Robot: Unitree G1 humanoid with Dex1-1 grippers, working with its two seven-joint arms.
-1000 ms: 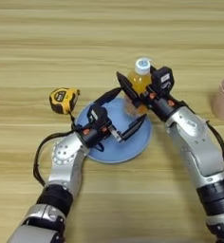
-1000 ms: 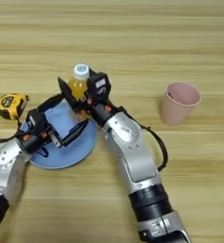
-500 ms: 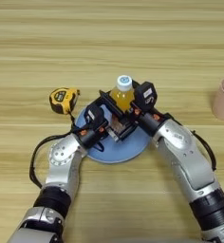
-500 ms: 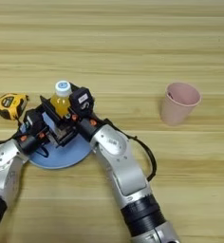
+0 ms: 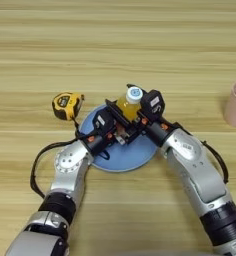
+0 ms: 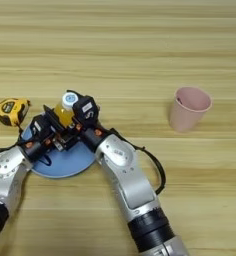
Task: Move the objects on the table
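Observation:
The wood point(image 5: 30, 78) past the tape measure is on my left gripper's side, so next my right gripper passes the orange-juice bottle point(image 5: 129, 106) to my left gripper first.
My right gripper point(image 5: 126, 116) is shut on the small orange-juice bottle point(image 5: 131, 98), which is tilted with its white cap up, over the back part of the light-blue plate point(image 5: 126, 156). My left gripper point(image 5: 110, 131) rests at the plate's left part, close beside the right one. The yellow-black tape measure point(image 5: 67, 105) lies on the table point(image 5: 115, 45) just left of the plate. The pink cup point(image 6: 189, 108) stands upright far to the right.
A black cable loops from my left arm point(image 5: 70, 167) onto the wood at its left. My right forearm point(image 5: 200, 175) crosses the table from the lower right toward the plate. Bare wood lies between the plate and the cup.
My right gripper has carried the bottle leftward, from behind the plate's right edge to over its back middle, beside my left gripper. The left arm, plate, tape measure and cup stayed put.

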